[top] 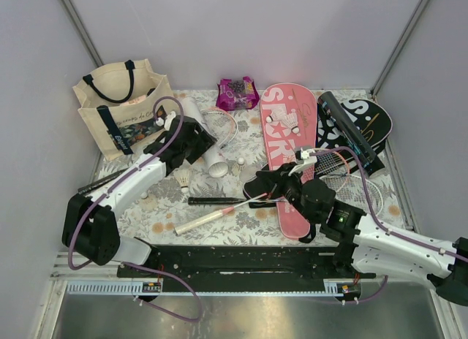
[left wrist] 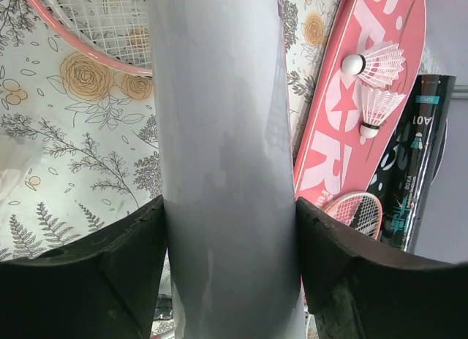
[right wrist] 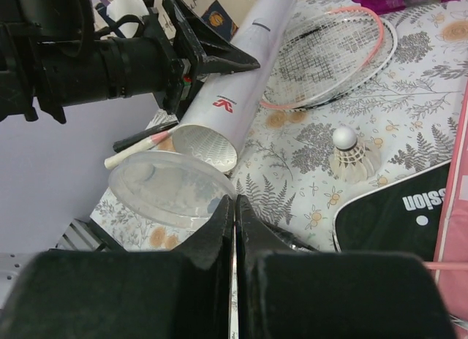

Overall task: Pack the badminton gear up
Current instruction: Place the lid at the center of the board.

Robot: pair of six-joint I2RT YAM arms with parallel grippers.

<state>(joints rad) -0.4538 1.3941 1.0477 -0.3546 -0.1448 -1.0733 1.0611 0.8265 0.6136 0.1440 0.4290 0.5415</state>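
Note:
The clear lid is off the white tube and cloth next to the pink cover is free, so the robot's right gripper should carry on going there and let go of the lid.
My left gripper is shut on the long white tube, both fingers pressed to its sides. The tube's open end points at my right gripper. That gripper is shut on the rim of a clear round lid, held just in front of the tube's open end. Loose shuttlecocks lie on the cloth, and two rest on the pink SPORT cover. A black tube lies on the black cover.
A cream tote stands at the back left and a purple snack packet lies at the back. A pink-rimmed racket head lies beside the white tube. Racket handles lie near the front edge, and more racket heads lie under my right arm.

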